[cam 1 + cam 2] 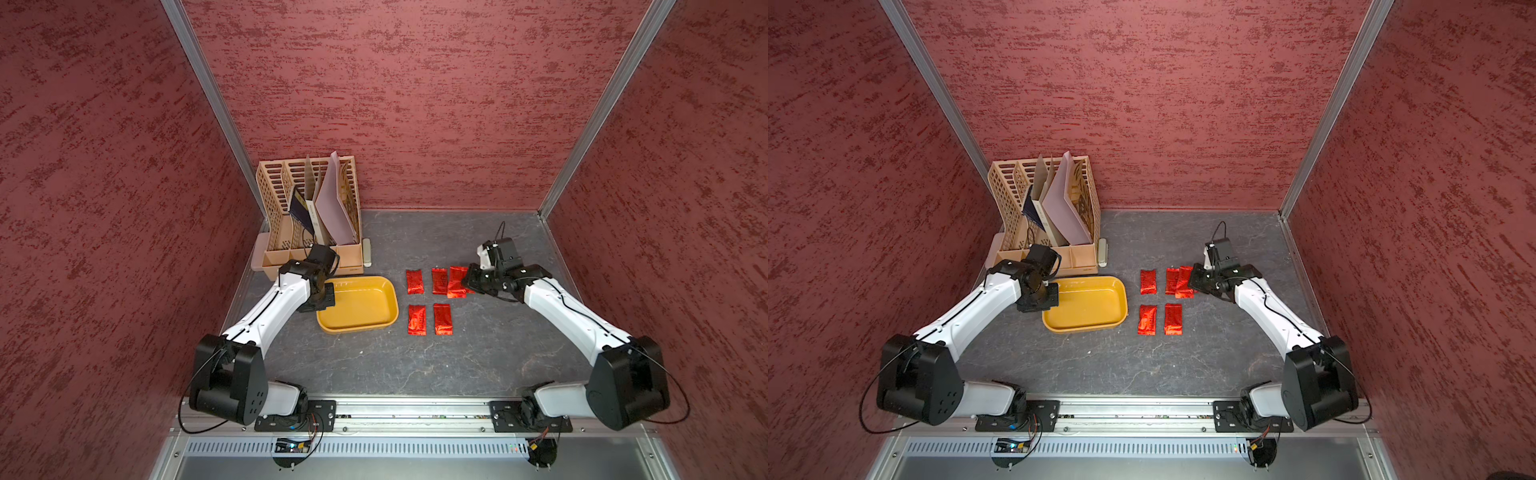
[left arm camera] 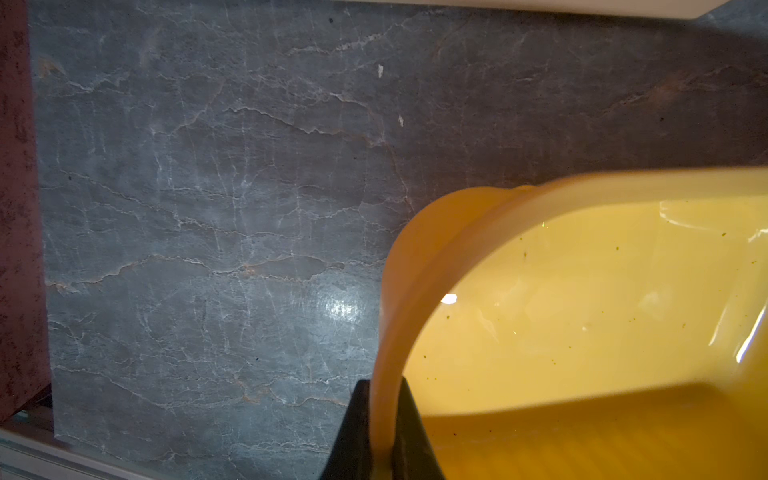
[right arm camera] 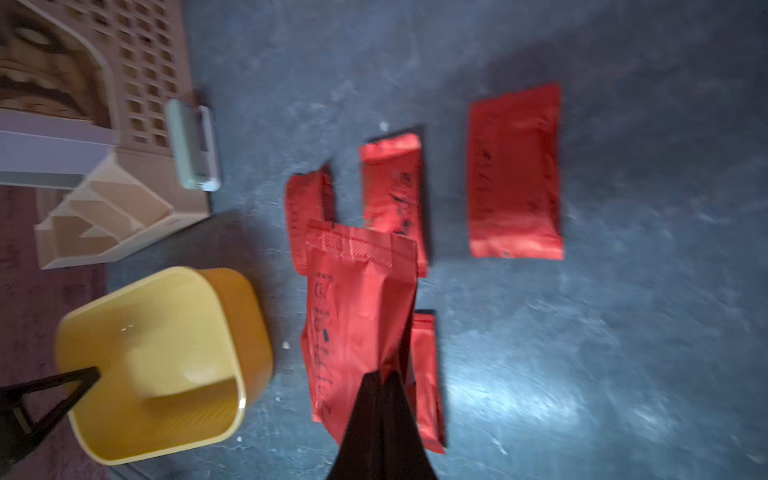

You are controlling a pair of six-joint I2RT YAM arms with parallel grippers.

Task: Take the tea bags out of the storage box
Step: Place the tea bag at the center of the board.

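Observation:
The robot's right gripper holds the tea bag (image 1: pixel 456 282) parallel to the others and the front row's outer end (image 1: pixel 469 320) is empty, so it should keep lowering there and release.
The yellow storage box (image 1: pixel 361 305) (image 1: pixel 1088 305) sits left of centre with nothing inside it. My left gripper (image 1: pixel 323 300) (image 2: pixel 384 415) is shut on the box's left wall (image 2: pixel 388 332), one finger inside and one outside. Several red foil tea bags lie flat on the table to the right of the box, among them two at the back (image 1: pixel 414 281) (image 1: pixel 439 281) and two nearer (image 1: pixel 417 319) (image 1: pixel 443 319). My right gripper (image 1: pixel 471 283) (image 3: pixel 384 382) is shut on another tea bag (image 1: pixel 456 283) (image 3: pixel 357 324), holding it just above the table at the right end of the back row.
A beige slotted file rack (image 1: pixel 311 216) with folders stands behind the box at the back left. A small grey-green object (image 1: pixel 367 251) lies beside the rack. Red walls close in the left, back and right; a metal rail (image 1: pixel 415 409) runs along the front.

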